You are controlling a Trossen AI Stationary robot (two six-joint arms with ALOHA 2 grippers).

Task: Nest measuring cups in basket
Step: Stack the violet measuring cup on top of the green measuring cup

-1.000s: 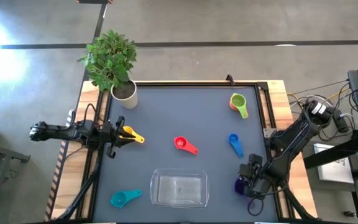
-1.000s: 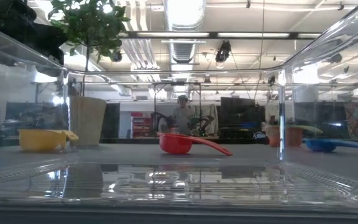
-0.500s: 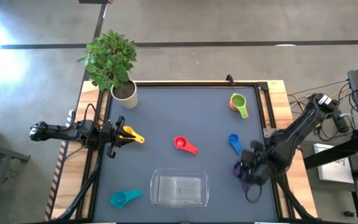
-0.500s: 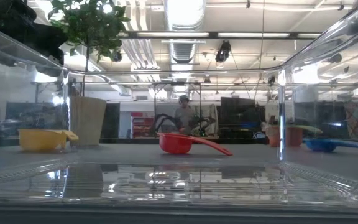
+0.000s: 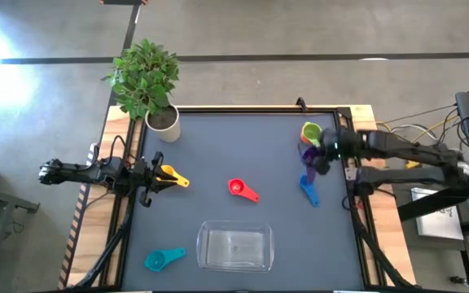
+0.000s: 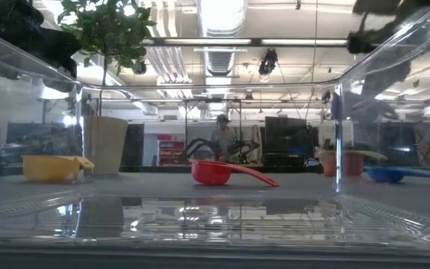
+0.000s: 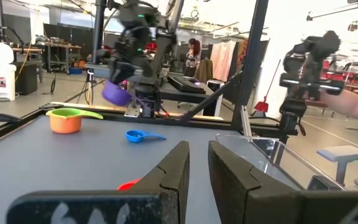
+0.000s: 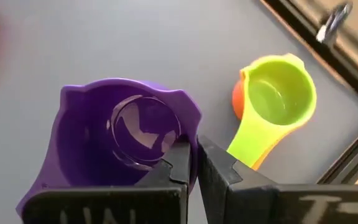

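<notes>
My right gripper is carrying the purple cup (image 8: 126,134), which hangs open side up, and the green cup's bowl (image 5: 311,132) is empty. My right gripper keeps taking the purple cup there until the cups nest.
My right gripper (image 5: 320,155) is shut on the purple cup (image 8: 126,134), which hangs over the table's far right part beside the green cup (image 5: 312,134). The green cup (image 8: 277,93) sits in the orange cup (image 8: 236,102). The blue cup (image 5: 308,189), red cup (image 5: 238,189), yellow cup (image 5: 170,174) and teal cup (image 5: 163,259) each rest on the mat by their bowls. The clear basket (image 5: 234,247) stands at the near edge. My left gripper (image 7: 197,163) waits at the left edge above the yellow cup, its fingers a narrow gap apart. My right gripper pinches the purple cup's side wall at the rim (image 8: 193,134), one finger (image 8: 178,163) inside the bowl and the other (image 8: 219,168) outside. The fingers come slanting from above and the table's right. The cup is lifted clear of the mat, open side up toward the wrist.
A white plant pot (image 5: 163,122) with a leafy plant stands at the far left corner. A raised dark frame (image 5: 344,163) runs along the table's right edge, close to my right gripper. Bare mat (image 5: 243,138) lies between the pot and the green cup. A person (image 6: 219,138) stands far behind.
My right gripper has carried the purple cup from the near right corner toward the far edge, lifting it clear of the mat, and now stands beside the green cup. The arm has stretched out and turned so the gripper points toward the table's left. The other cups have kept still.
</notes>
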